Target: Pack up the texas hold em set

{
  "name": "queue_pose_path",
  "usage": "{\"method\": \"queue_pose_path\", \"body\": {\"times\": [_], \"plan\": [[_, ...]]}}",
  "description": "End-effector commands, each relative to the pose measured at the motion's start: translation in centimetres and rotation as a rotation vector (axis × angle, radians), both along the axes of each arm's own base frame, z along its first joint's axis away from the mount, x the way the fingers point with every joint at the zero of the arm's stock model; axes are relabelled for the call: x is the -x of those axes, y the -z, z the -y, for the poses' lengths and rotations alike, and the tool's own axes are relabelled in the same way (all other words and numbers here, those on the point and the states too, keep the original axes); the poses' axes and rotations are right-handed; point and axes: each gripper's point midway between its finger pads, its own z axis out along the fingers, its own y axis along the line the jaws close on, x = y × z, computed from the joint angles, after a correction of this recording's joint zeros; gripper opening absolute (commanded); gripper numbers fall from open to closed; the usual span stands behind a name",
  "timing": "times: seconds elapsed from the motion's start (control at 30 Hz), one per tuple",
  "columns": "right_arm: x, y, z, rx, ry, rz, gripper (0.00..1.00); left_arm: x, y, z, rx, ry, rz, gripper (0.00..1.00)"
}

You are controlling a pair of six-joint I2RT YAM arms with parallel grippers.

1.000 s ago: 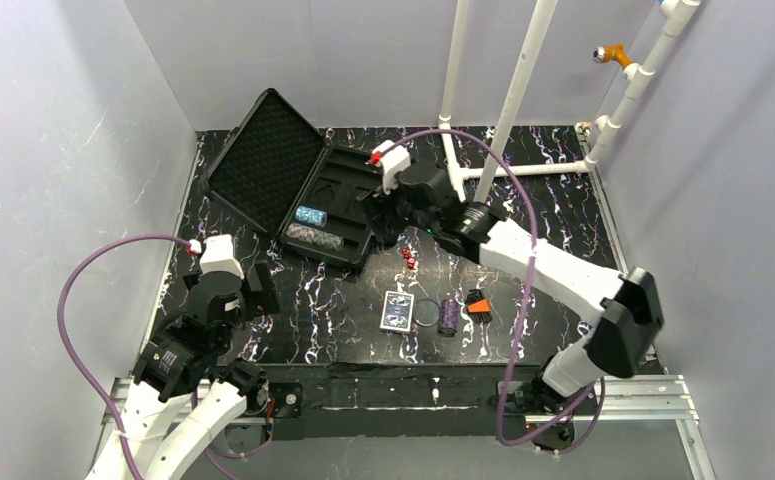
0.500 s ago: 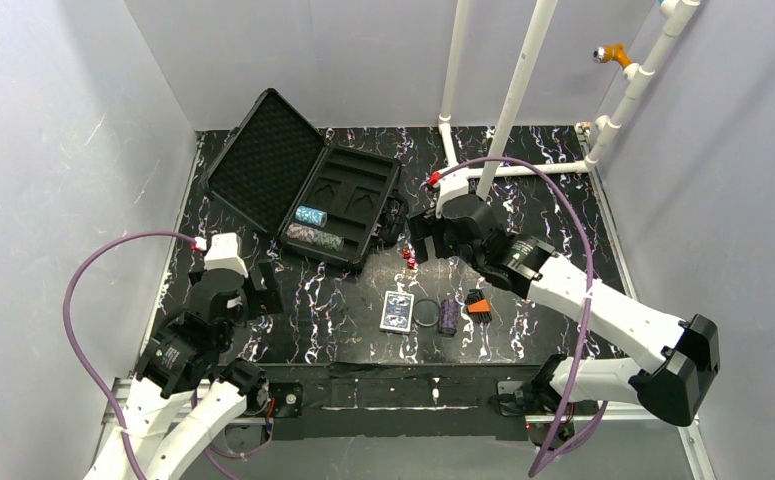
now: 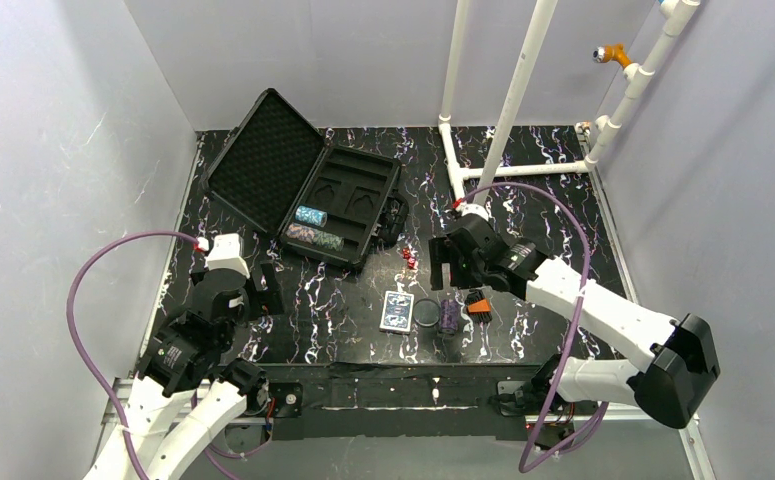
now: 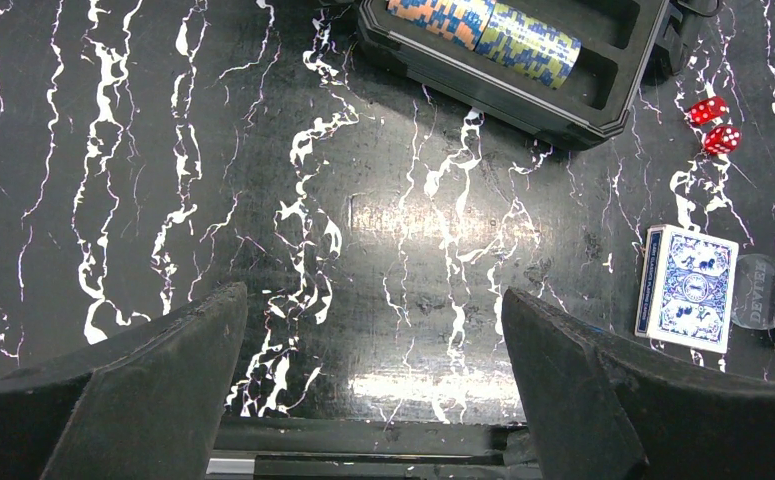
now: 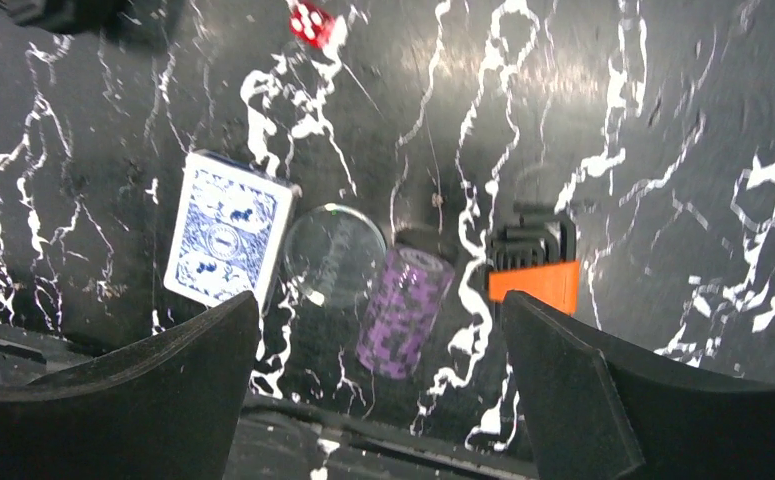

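Note:
The purple chip roll's near end (image 3: 448,327) is clear of the round disc, so the robot's right gripper should keep going down until its open fingers are on both sides of that end, and then close.
The black case (image 3: 263,150) lies open at the back left, its moulded tray (image 4: 603,100) holding a teal chip roll (image 3: 310,215) (image 3: 313,237), a reddish one and a green one. Near the front lie the blue-backed card deck (image 3: 397,311), the clear round disc (image 3: 427,313) and a purple chip roll (image 3: 449,316). My right gripper (image 3: 450,268) hovers open just above them; in its wrist view the purple chip roll (image 5: 403,312) sits between the jaws, with the card deck (image 5: 228,228) and the round disc (image 5: 333,255) to its left. My left gripper (image 4: 373,320) stands open and empty over bare table.
Two red dice (image 3: 408,258) lie between the case and the cards. A small orange-and-black object (image 5: 533,265) sits right of the purple roll. White pipes (image 3: 513,100) rise at the back right. A metal rail (image 3: 413,390) runs along the near edge.
My right arm has swung from the case back toward the near edge, lowering over the loose items, and its jaws have opened a little wider. The left arm has not moved.

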Motion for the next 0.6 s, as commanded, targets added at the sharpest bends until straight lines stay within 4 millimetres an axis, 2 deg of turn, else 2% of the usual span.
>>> {"method": "queue_pose_path", "body": {"times": [0.0,0.2,0.33,0.57], "plan": [[2.0,0.6,0.9,-0.036,0.084,-0.085,0.98,-0.2,0.3,0.0,-0.012,0.0,-0.01,0.98],[4.2,3.3,1.7,-0.004,0.153,-0.23,0.98,-0.2,0.2,0.0,-0.01,0.001,-0.007,0.98],[4.6,4.8,2.1,0.017,0.194,-0.263,0.98,-0.1,0.1,-0.1,-0.008,-0.001,-0.001,0.98],[4.5,6.0,2.1,0.048,0.204,-0.283,0.96,0.1,-0.1,-0.2,0.002,-0.003,0.02,0.98]]}}
